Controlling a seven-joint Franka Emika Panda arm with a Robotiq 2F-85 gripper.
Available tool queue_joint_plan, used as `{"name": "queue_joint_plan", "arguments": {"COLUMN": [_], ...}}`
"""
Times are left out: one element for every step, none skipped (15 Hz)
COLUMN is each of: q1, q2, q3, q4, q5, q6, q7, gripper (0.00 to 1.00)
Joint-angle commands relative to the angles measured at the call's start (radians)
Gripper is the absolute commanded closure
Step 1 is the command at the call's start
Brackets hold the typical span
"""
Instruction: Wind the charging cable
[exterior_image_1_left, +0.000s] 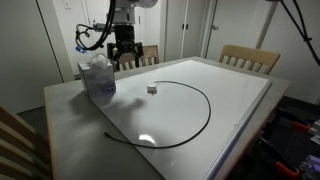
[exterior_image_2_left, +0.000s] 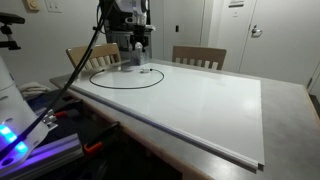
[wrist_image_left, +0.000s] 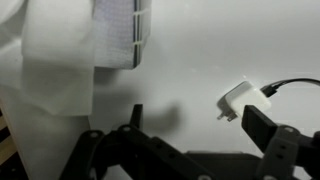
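I should swing back over the charging cable's loose end (exterior_image_1_left: 107, 135) before winding, because my gripper hangs near the white plug adapter (exterior_image_1_left: 152, 88), far from that loose end.
The charging cable (exterior_image_1_left: 209, 105) is a thin black cord lying in a wide open loop on the white tabletop, also seen as a flat ring in an exterior view (exterior_image_2_left: 125, 89). One end runs into a small white plug adapter (exterior_image_1_left: 152, 89), which the wrist view shows lying on its side (wrist_image_left: 245, 100) with the cord leaving to the right. My gripper (exterior_image_1_left: 125, 50) hangs above the table's far corner, behind the adapter, and is open (wrist_image_left: 198, 121). Its right finger (wrist_image_left: 260, 128) is higher than the adapter. Nothing is between the fingers.
A tissue box (exterior_image_1_left: 97, 78) stands on the table right beside the gripper, filling the wrist view's upper left (wrist_image_left: 110, 35). Wooden chairs (exterior_image_1_left: 249, 58) stand along the far side of the table (exterior_image_1_left: 240, 95). Robot cabling hangs behind the arm.
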Motion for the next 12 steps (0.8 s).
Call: {"name": "queue_joint_plan", "arguments": {"q1": [-0.005,-0.005,-0.004,-0.004,-0.004,0.001,0.007,0.009,-0.001,0.003,0.005,0.008], "q2": [0.073,0.09,0.108,0.128,0.149,0.17,0.19,0.208,0.232,0.177,0.189,0.189], "q3": [0.1,0.129,0.159,0.191,0.228,0.256,0.283,0.313,0.36,0.285,0.298,0.295], "q4": [0.043,0.046,0.05,0.052,0.055,0.058,0.064,0.063,0.045,0.026,0.026,0.026], "q5": [-0.04,-0.056,-0.081,-0.109,-0.143,-0.173,-0.203,-0.235,-0.281,-0.216,-0.228,-0.228], "q6": [-0.073,-0.089,-0.103,-0.118,-0.133,-0.145,-0.163,-0.178,-0.211,-0.16,-0.167,-0.167], "q7": [0.0,0.0,0.0,0.0,-0.002,-0.006,-0.007,-0.007,-0.007,0.001,0.003,0.004], "gripper": [0.0,0.0,0.0,0.0,0.0,0.0,0.0,0.0,0.0,0.0,0.0,0.0]}}
